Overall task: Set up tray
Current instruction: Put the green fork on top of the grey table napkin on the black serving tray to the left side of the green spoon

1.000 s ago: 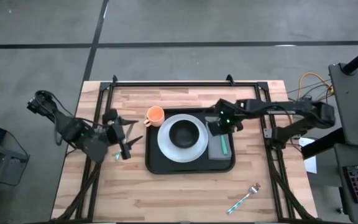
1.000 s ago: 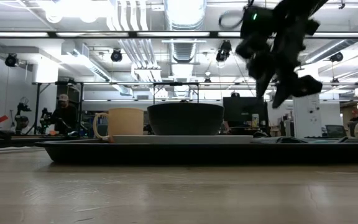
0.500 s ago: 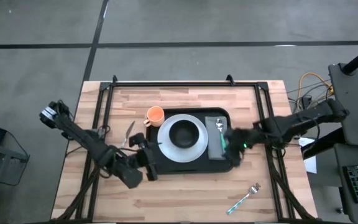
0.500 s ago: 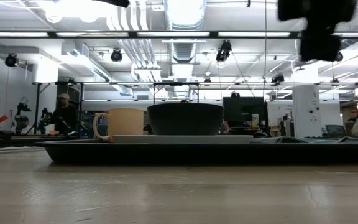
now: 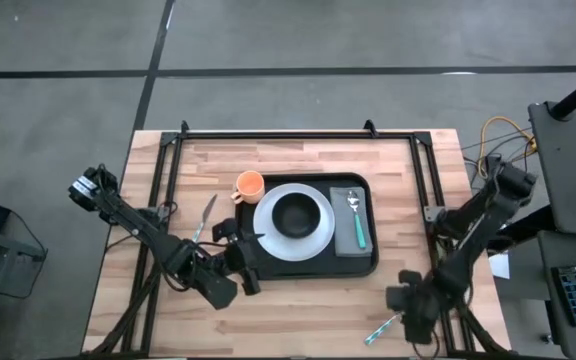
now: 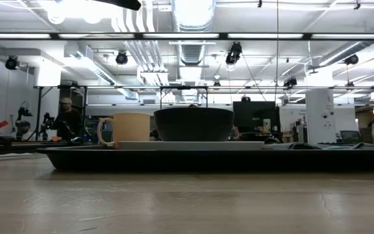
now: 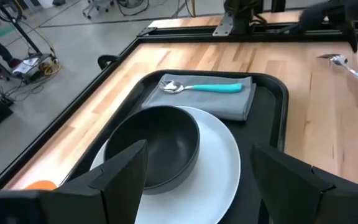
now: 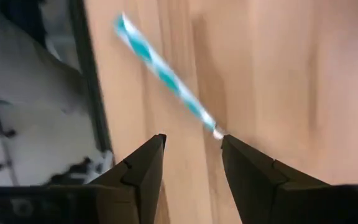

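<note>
The fork [image 5: 384, 327] is far from my left gripper. My right gripper should grab its teal handle [image 5: 373, 336] and bring the fork across the tray to my left gripper.
The black tray [image 5: 308, 268] [image 6: 213, 159] holds a white plate [image 5: 318, 238] with a black bowl [image 5: 294, 213] [image 7: 160, 140], and a grey napkin [image 5: 348, 240] [image 7: 229, 102] with a teal-handled spoon [image 5: 357, 222] [image 7: 207, 88] lying on it. An orange cup [image 5: 250, 185] [image 6: 130, 129] stands at the tray's far left corner. My left gripper [image 5: 243, 258] [image 7: 199, 152] hangs open over the tray's near left corner. My right gripper [image 5: 408, 312] [image 8: 191, 146] is open low over the teal-handled fork [image 5: 386, 325] [image 8: 166, 74], with the fork lying ahead of its fingertips and touching nothing.
A knife [image 5: 208, 213] lies on the wooden table left of the tray. A black frame [image 5: 268, 135] runs along the table's far and side edges. Bare wood [image 5: 298, 310] lies between the tray and the near edge. A person [image 6: 65, 120] is in the room behind.
My right gripper has swung from above the tray's napkin side toward the table's near right corner and come down over the fork. My left gripper has moved from beside the knife toward the near edge, up to the tray's near left corner. The spoon stays on the napkin.
</note>
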You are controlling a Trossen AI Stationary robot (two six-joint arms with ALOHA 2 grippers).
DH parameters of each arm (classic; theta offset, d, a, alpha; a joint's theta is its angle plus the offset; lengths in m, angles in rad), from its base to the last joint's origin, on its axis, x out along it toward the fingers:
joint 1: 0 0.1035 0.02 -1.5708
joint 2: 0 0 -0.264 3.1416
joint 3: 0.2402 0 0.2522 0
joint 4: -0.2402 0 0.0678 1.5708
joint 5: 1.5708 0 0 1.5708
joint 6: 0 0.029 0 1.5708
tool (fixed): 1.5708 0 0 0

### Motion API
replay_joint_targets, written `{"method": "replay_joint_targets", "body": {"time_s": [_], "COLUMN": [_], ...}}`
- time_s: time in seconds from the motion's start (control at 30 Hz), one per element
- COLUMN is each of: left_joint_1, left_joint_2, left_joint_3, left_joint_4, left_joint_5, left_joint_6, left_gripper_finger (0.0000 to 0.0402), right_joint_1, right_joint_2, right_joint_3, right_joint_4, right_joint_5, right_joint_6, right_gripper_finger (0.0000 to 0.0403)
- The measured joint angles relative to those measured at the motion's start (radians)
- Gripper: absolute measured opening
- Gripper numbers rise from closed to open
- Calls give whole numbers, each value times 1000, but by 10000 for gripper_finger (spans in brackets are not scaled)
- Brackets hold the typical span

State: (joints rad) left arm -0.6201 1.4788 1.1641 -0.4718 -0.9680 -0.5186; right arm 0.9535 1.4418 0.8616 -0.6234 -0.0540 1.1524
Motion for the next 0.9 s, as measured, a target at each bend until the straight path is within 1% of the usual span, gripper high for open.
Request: {"method": "replay_joint_targets", "body": {"time_s": [0.1,0.2,0.3,0.5,0.67,0.73,0.83,0.9], "left_joint_1": [0,0,0,5,7,7,7,7], "left_joint_2": [0,0,0,0,1,1,2,2], "left_joint_3": [0,0,0,0,0,0,-5,-6], "left_joint_4": [10,18,18,17,17,16,9,10], "left_joint_5": [0,0,0,3,18,20,26,27], "left_joint_6": [0,0,-11,-19,-19,-19,-19,-19], "left_gripper_finger": [260,260,260,260,260,260,260,260], "right_joint_1": [33,26,11,-8,-11,-13,-15,-15], "right_joint_2": [89,156,201,223,216,223,267,305], "right_joint_3": [0,1,29,90,181,219,273,313], "right_joint_4": [42,105,102,83,-60,-77,-85,-90], "right_joint_5": [-13,-52,-56,-48,-42,-1,77,110], "right_joint_6": [7,-6,-58,-95,-137,-216,-424,-562], "right_gripper_finger": [158,170,184,194,188,188,188,187]}}
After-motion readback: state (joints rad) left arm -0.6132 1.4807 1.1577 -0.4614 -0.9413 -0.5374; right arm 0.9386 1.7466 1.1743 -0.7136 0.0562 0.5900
